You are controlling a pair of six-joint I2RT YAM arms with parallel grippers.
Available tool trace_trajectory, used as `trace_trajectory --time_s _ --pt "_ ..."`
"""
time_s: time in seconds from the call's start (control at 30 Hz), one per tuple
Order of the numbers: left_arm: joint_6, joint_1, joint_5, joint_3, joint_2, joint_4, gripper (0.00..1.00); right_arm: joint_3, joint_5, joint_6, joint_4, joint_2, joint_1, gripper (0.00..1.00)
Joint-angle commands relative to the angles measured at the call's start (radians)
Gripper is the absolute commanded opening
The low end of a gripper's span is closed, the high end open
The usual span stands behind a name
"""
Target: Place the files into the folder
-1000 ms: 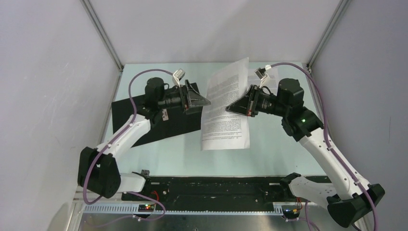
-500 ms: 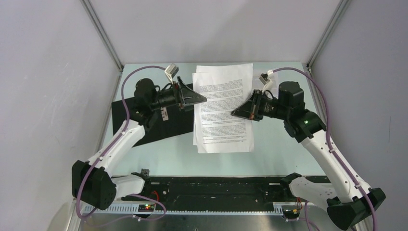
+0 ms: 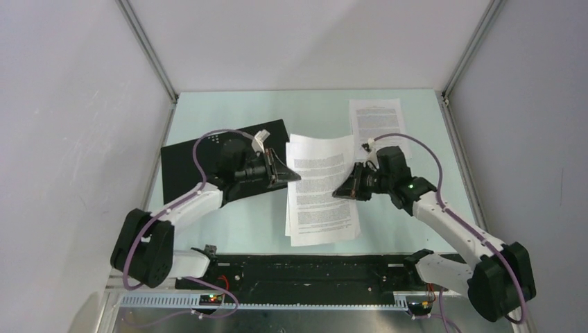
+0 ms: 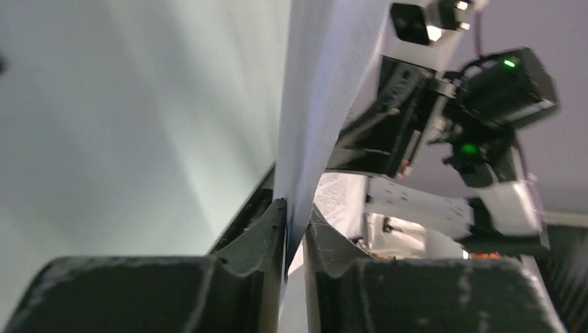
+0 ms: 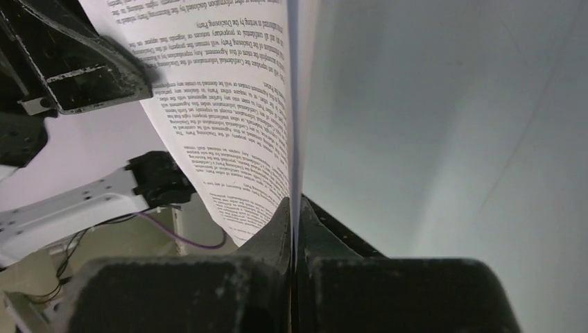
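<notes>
My gripper is holding the files, and the files' lower sheet (image 3: 287, 220) sticks out past the top page. Next, I set the files down and square their near edge (image 3: 324, 241) with my right gripper first.
The files (image 3: 322, 191) are white printed sheets hanging a little above the middle of the table, slightly fanned, pinched from both sides. My left gripper (image 3: 295, 175) grips their left edge; the left wrist view shows the paper (image 4: 326, 83) running up between its nearly closed jaws (image 4: 295, 211). My right gripper (image 3: 338, 193) is shut on the right edge, and the printed page (image 5: 222, 90) rises from its pressed fingertips (image 5: 293, 202). The folder (image 3: 191, 156) lies flat at the back left, black side showing, partly under my left arm.
Another printed sheet (image 3: 376, 119) lies flat at the back right corner. Grey walls with metal posts (image 3: 149, 55) enclose the pale green table (image 3: 236, 222) on three sides. A black rail (image 3: 312, 270) with the arm bases runs along the near edge.
Both arms have come down and nearer with the files, which now hang lower and flatter. My left gripper went from wide open to closed on their left edge. The back-right sheet has come into sight.
</notes>
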Motion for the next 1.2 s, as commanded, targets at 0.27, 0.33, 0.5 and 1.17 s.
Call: trace_trajectory --time_s 0.27,0.33,0.5,1.17 --pt "0.173 -0.056 -0.342 -0.107 0.283 -0.038 0.03 -0.171 0.16 0.02 0.368 0.337 0.081 0.15" --pt "0.166 -0.057 -0.37 -0.112 0.312 -0.038 0.01 -0.171 0.196 0.019 0.354 0.356 0.085 0.31" --pt "0.166 -0.058 -0.41 -0.125 0.318 -0.067 0.04 -0.171 0.325 0.002 0.235 0.308 0.096 0.59" --pt "0.161 -0.079 -0.443 -0.078 0.392 -0.165 0.34 -0.173 0.75 0.21 -0.178 0.043 0.642 0.57"
